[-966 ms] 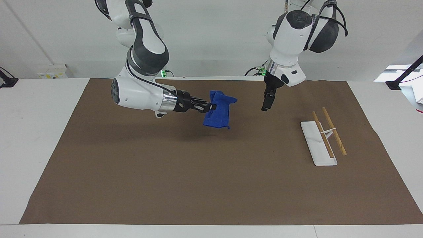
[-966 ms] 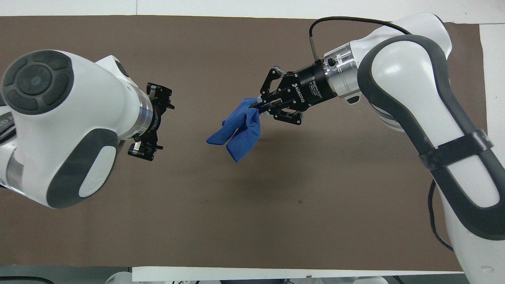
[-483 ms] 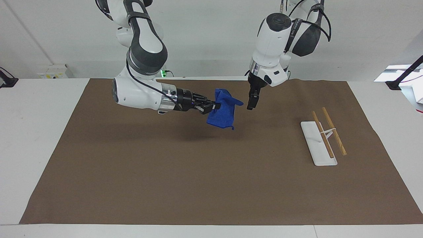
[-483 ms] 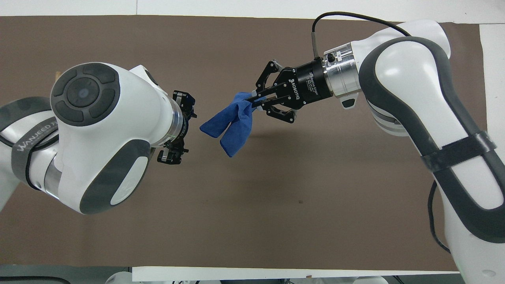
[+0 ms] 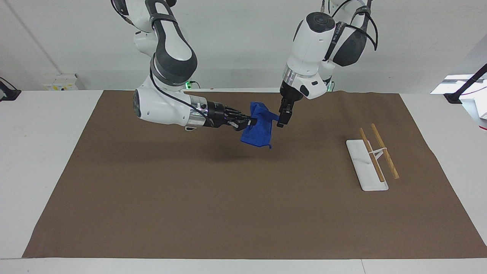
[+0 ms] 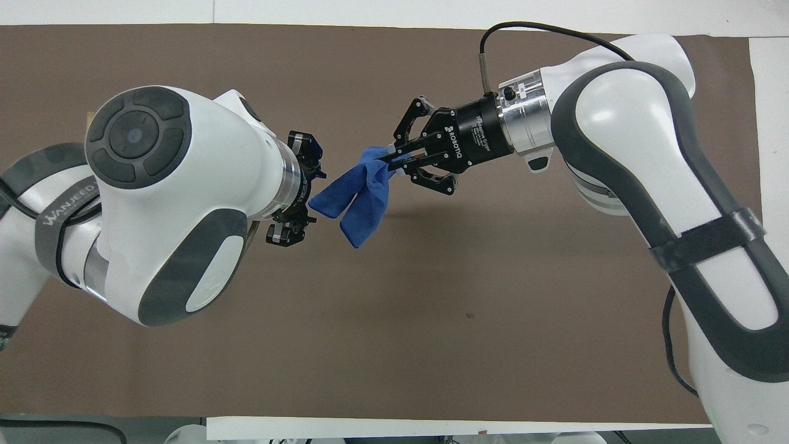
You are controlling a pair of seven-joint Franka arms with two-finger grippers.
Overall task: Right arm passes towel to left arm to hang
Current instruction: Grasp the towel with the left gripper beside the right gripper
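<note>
My gripper has the bright-blue towel [image 6: 337, 193] hanging bunched in limp folds [image 6: 367, 201], so the towel will drape over the wooden rods as a narrow piece of cloth when I carry it across.
My right gripper [image 5: 249, 122] is shut on one edge of the bright-blue towel [image 5: 260, 130] and holds it in the air over the brown mat, with the cloth hanging bunched. In the overhead view the right gripper [image 6: 393, 161] pinches the towel [image 6: 363, 192] at its upper end. My left gripper [image 5: 282, 118] points down beside the towel, at its free corner. In the overhead view the left gripper [image 6: 310, 196] is open, its fingers spread on either side of that corner. I cannot tell whether they touch the cloth.
A white rack [image 5: 366, 164] with two wooden rods stands on the brown mat [image 5: 228, 209] toward the left arm's end of the table. The left arm hides it in the overhead view.
The left arm has swung toward the towel, and its open gripper has come from well apart to the towel's free corner. The right gripper has shifted slightly toward it, still holding the towel.
</note>
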